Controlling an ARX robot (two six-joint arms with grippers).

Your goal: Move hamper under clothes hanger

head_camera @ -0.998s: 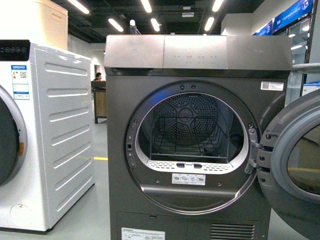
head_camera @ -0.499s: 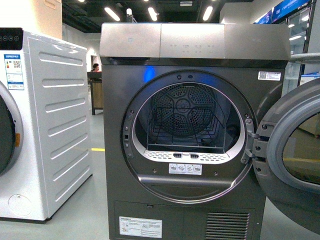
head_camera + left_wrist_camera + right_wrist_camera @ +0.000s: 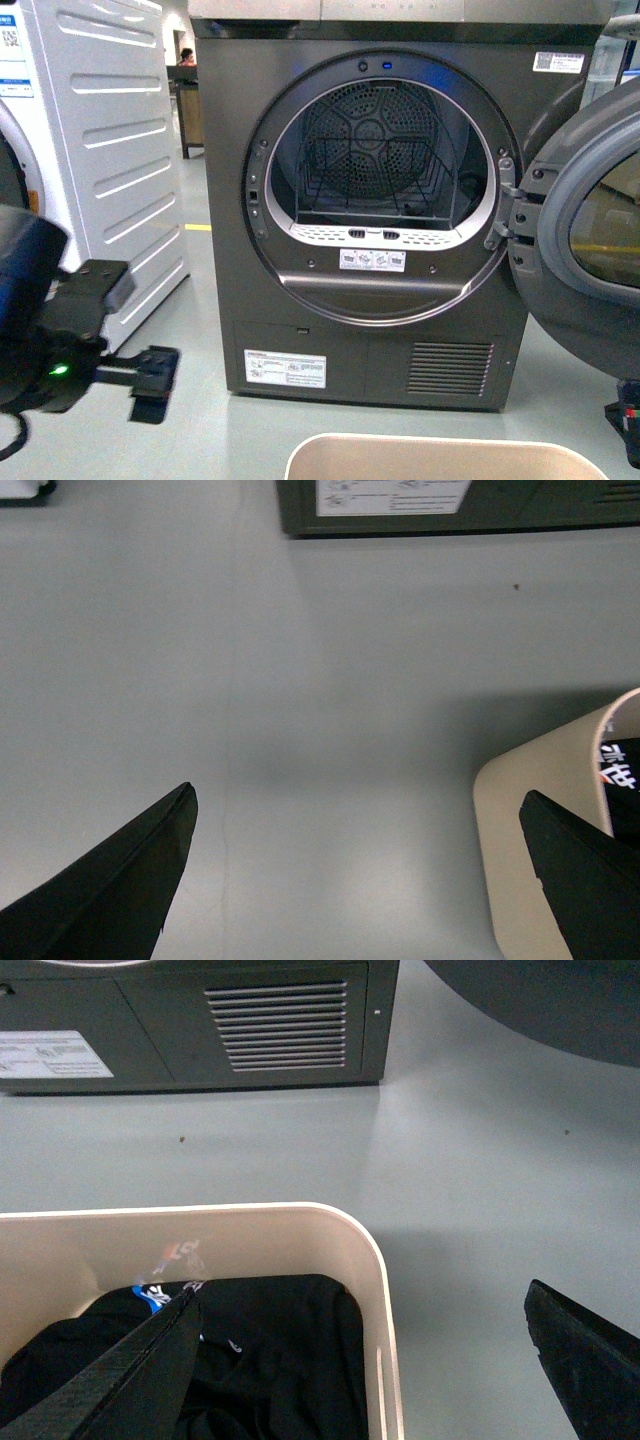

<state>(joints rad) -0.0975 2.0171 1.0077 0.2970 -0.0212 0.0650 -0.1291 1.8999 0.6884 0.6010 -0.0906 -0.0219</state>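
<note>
My gripper will carry the hamper, and the black clothing (image 3: 285, 1360) will move along inside, because the clothing lies slumped well below the hamper's rim (image 3: 220, 1207).
The beige hamper's rim (image 3: 440, 455) shows at the bottom of the front view, on the floor in front of the dryer. The right wrist view shows one rounded corner (image 3: 370, 1260) with black clothing (image 3: 270, 1360) inside. The left wrist view shows another corner (image 3: 545, 830). My left gripper (image 3: 355, 880) is open and straddles that corner, one finger over the floor and one over the hamper. My right gripper (image 3: 360, 1360) is open astride the other corner's wall. Neither touches the hamper. The left arm (image 3: 60, 340) is at the left. The clothes hanger is out of view.
A grey front-loading dryer (image 3: 380, 330) stands close ahead, its round door (image 3: 590, 240) swung open to the right. A white machine (image 3: 110, 150) stands at the left. Grey floor (image 3: 300, 680) lies between the dryer's base and the hamper.
The front view has tilted down: the dryer sits higher in the picture, and the hamper's rim and my left arm have come into view.
</note>
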